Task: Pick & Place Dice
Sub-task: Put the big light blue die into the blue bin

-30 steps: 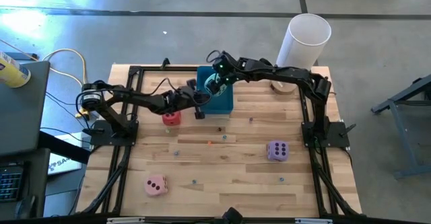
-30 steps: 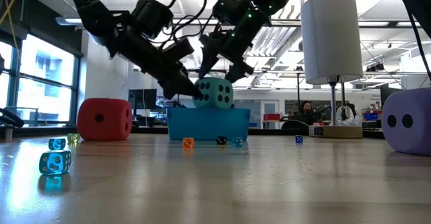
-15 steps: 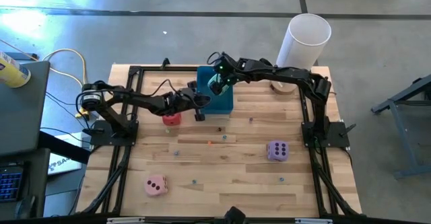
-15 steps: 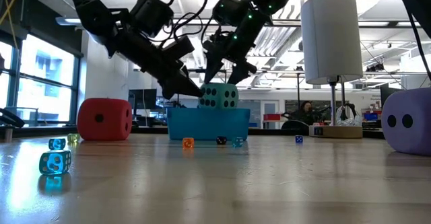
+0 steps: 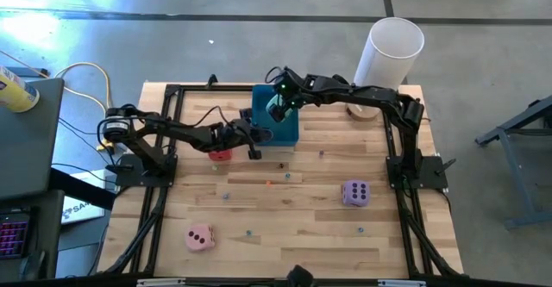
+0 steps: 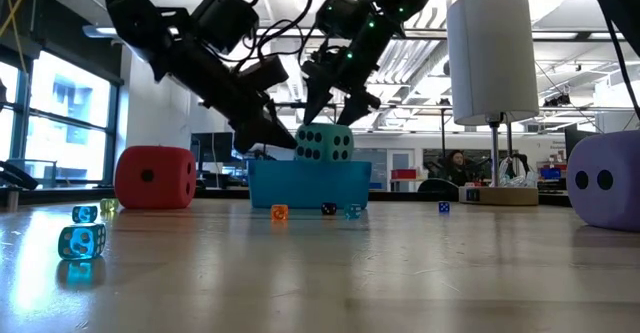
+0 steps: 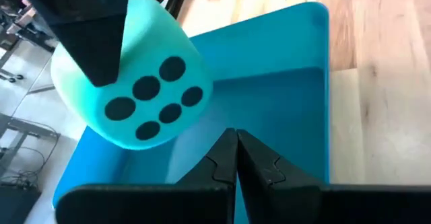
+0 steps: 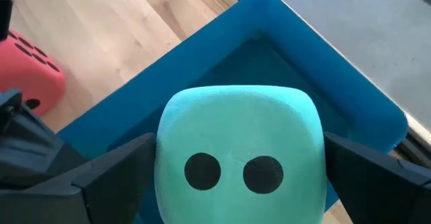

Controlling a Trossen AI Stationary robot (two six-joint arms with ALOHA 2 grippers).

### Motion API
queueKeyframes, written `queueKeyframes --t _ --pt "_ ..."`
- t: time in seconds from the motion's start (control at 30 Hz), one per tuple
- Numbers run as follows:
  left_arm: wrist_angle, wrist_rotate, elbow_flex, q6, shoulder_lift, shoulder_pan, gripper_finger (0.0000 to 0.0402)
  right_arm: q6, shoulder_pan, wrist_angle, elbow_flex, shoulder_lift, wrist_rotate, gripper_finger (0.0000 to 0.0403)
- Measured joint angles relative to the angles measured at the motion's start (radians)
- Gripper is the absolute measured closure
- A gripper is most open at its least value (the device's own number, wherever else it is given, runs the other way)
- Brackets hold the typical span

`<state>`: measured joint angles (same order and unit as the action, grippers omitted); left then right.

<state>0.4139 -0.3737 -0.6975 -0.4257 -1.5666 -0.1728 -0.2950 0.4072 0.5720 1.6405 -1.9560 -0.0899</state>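
Next, I move my left gripper back and open it above the red die [image 6: 155,177], because my right gripper is already holding the teal die over the blue tray [image 6: 325,143].
The teal die [image 6: 324,143] [image 8: 239,150] sits between the fingers of my right gripper [image 6: 331,108] [image 5: 276,110] over the blue tray [image 6: 305,185] [image 5: 289,134]. Its lower part is hidden behind the tray's near wall. My left gripper [image 7: 236,153] [image 6: 283,141] is shut and empty, with its tips at the tray's left side beside the teal die [image 7: 135,89]. The red die [image 5: 220,154] [image 6: 155,177] rests on the table under my left arm. On the boards lie the lilac die [image 5: 355,193] at right and the pink die [image 5: 199,237] near left. My right gripper pinches the teal die by two opposite side faces [image 8: 168,150], one finger [image 8: 111,167] on each side. The fingers come from above, slanting down. The die sits level with its two-pip face toward the wrist. I cannot tell whether its underside touches the tray's floor.
A tall white cylinder [image 5: 395,50] [image 6: 490,53] stands at the far right corner. Several tiny coloured dice [image 6: 82,241] [image 6: 279,212] are scattered over the boards. The black frame rails [image 5: 164,132] run along the table's left and right sides.
The teal die has turned from tilted to level and sunk a little into the tray, still between my right gripper's fingers. My left gripper has drawn back a little from the die toward the table's left and near side.
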Motion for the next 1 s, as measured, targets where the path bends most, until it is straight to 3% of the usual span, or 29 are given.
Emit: queueKeyframes --t 0.1,0.27,0.57,1.0 --pt "0.002 0.0 0.0 -0.001 0.004 0.002 0.0401 -0.057 -0.001 -0.015 0.0 0.0 0.041 0.0003" --pt "0.011 -0.002 0.0 -0.001 0.009 0.006 0.0401 -0.075 0.006 -0.035 0.0 0.0 0.011 0.0003" --pt "0.211 0.001 0.0 -0.056 0.009 0.027 0.0401 -0.081 0.0 -0.081 0.0 -0.001 0.146 0.0003" --pt "0.141 0.021 0.0 -0.002 -0.001 -0.03 0.0401 -0.122 -0.003 -0.015 0.0 -0.001 0.093 0.0003"
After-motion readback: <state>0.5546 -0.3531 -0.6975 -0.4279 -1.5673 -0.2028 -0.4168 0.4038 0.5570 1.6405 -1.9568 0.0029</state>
